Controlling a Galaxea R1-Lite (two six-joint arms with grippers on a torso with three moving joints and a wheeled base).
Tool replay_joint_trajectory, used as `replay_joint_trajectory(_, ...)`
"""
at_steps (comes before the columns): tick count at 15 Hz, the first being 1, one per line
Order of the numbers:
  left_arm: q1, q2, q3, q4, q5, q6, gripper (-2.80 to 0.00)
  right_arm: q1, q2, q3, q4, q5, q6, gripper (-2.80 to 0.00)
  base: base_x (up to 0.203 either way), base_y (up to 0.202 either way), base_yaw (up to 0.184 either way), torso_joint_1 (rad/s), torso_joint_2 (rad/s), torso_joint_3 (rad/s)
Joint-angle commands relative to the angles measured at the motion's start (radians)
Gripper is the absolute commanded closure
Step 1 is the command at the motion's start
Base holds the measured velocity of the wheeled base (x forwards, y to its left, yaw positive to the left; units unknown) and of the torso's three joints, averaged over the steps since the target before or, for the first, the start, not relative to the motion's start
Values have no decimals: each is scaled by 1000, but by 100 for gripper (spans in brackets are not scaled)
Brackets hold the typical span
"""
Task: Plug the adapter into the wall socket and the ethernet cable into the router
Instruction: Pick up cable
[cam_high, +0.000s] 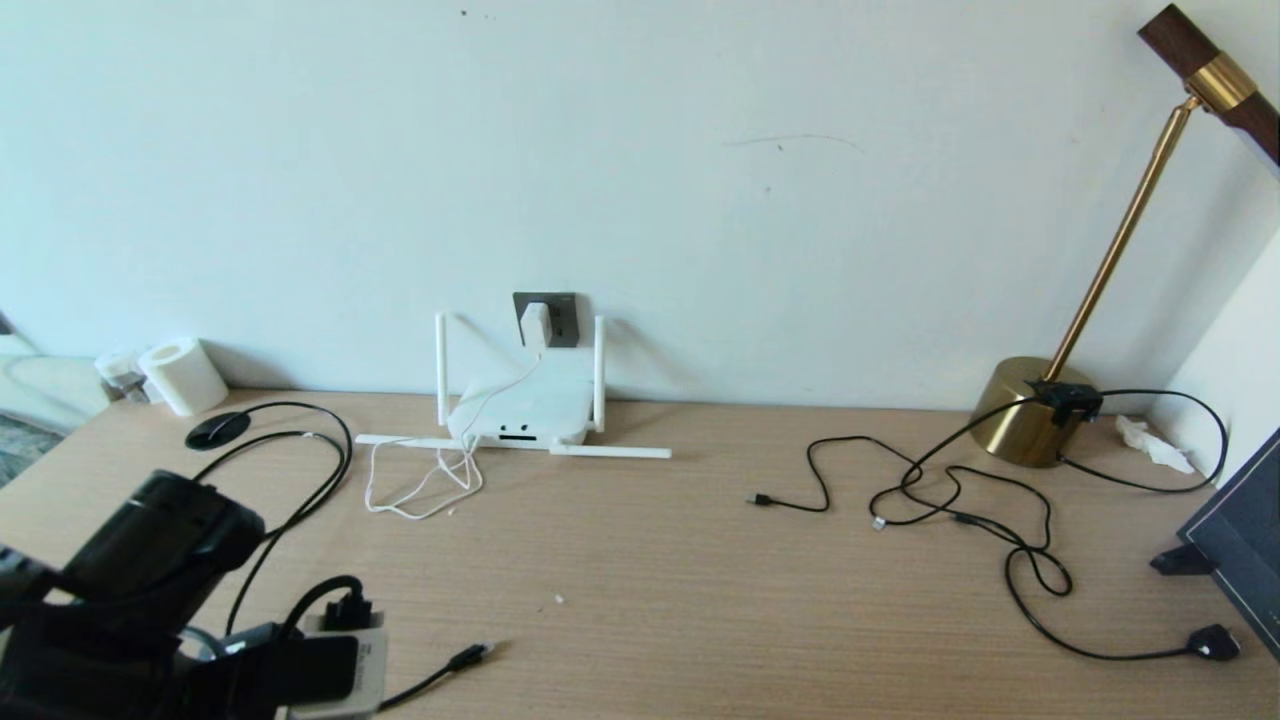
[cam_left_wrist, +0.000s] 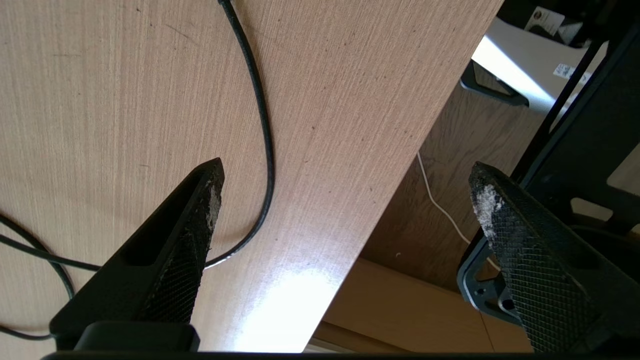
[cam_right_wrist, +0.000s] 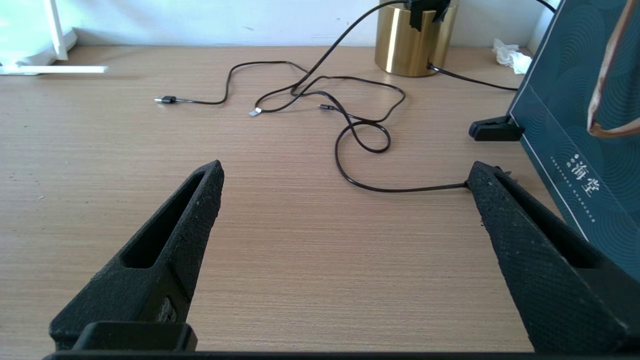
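Note:
My left gripper is straddling the front edge of the table next to the ethernet cable's bend (cam_left_wrist: 269, 174), so it should move outward over the table and grip the plug (cam_high: 463, 659) behind the plug's clear tip.
The white adapter (cam_high: 536, 323) sits plugged into the dark grey wall socket (cam_high: 562, 318) at the back. Its thin white cord runs down over the white router (cam_high: 520, 408), which lies flat below the socket with its antennas spread. The black ethernet cable (cam_high: 300, 510) loops across the table's left side, and its plug with a clear tip (cam_high: 473, 656) lies loose near the front edge. My left gripper (cam_left_wrist: 345, 172) hangs open and empty over the table's front edge, beside a bend of the ethernet cable (cam_left_wrist: 265, 150). My right gripper (cam_right_wrist: 345, 170) is open and empty, low over bare table.
A brass lamp (cam_high: 1030, 410) stands at the back right with thin black cables (cam_high: 960, 500) tangled in front of it. A dark panel (cam_high: 1240, 540) leans at the right edge. A white roll (cam_high: 185, 375) sits at the back left, and a crumpled tissue (cam_high: 1150, 440) lies by the lamp.

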Motion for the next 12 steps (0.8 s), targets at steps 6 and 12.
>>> replay_joint_trajectory(6, -5, 35, -6, -2, 1, 44, -280, 0, 0, 0, 0, 0, 2, -280, 0, 0, 0, 0, 0, 0)
replay_joint_trajectory(12, 14, 41, 4, -10, 1, 45, -280, 0, 0, 0, 1, -2, 3, 0, 0, 0, 0, 0, 0, 0)
